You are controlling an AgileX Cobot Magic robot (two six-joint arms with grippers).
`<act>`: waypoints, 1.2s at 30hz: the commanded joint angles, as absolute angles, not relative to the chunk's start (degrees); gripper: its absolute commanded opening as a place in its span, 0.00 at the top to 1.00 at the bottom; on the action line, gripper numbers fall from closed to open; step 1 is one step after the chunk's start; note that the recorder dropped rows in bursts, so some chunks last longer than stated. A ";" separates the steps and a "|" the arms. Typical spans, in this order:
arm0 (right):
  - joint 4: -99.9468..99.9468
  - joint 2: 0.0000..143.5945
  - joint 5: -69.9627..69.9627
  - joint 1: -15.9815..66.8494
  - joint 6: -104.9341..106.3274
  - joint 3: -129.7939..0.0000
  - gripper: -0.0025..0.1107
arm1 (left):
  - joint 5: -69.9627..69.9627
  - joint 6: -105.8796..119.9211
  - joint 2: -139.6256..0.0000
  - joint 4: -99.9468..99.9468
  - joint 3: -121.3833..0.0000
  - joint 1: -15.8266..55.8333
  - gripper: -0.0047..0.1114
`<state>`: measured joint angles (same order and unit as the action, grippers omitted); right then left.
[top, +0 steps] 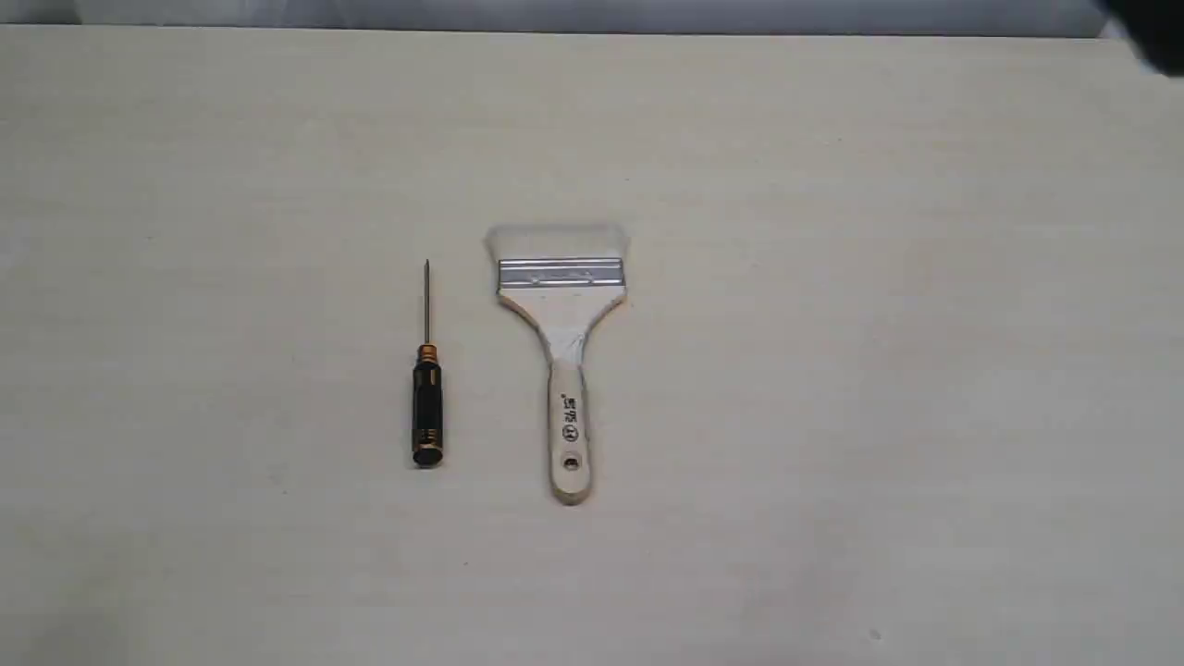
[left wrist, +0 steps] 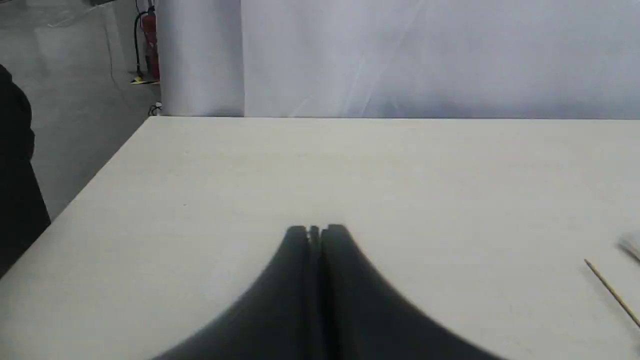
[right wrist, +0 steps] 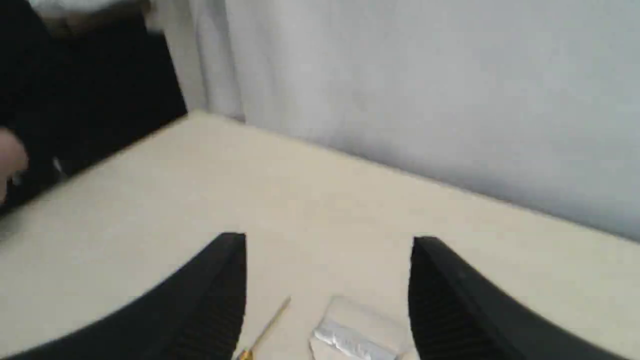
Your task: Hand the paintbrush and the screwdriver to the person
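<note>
My open right gripper should now go down toward the narrow wooden neck (top: 567, 351) of the paintbrush until its fingers are on both sides of that neck, because the paintbrush lies clear of the screwdriver (top: 427, 383).
The paintbrush (top: 561, 351) lies flat mid-table, pale bristles toward the far edge, wooden handle toward the near edge. Left of it and parallel lies the screwdriver (top: 427, 388), thin shaft pointing away. Neither gripper shows in the exterior view. In the left wrist view my left gripper (left wrist: 315, 231) hangs over bare table with its fingers pressed together and nothing between them; the screwdriver shaft (left wrist: 612, 292) shows at the frame edge. In the right wrist view my right gripper (right wrist: 329, 240) is open above the brush's ferrule (right wrist: 345, 340) and the screwdriver shaft (right wrist: 270, 325). A blurred hand (right wrist: 10, 157) of the person shows at the edge.
The light wooden table (top: 879, 370) ends at a grey curtain (left wrist: 425, 55) along its far side. A dark blurred shape (top: 1152, 32) sits at the far right corner. A dark-clothed figure (right wrist: 85, 85) stands beyond the table's edge. A red fire extinguisher (left wrist: 150, 40) stands on the floor.
</note>
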<state>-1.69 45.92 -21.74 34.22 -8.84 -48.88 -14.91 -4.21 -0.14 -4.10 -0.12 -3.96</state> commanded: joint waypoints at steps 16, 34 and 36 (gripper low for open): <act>-6.86 101.96 -51.73 41.48 -12.80 -79.84 0.51 | -14.28 -4.32 0.00 -4.06 0.00 -3.64 0.96; -4.72 119.54 -40.67 41.48 -21.75 -79.84 0.51 | -14.28 -4.32 0.00 -4.06 0.00 -3.64 0.96; -5.55 120.82 -38.84 41.48 -23.83 -79.89 0.51 | -14.28 -4.32 0.00 -4.06 0.00 -3.64 0.96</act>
<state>-4.80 120.17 -40.79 41.37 -22.08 -79.58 -14.91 -4.21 -0.14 -4.10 -0.12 -3.96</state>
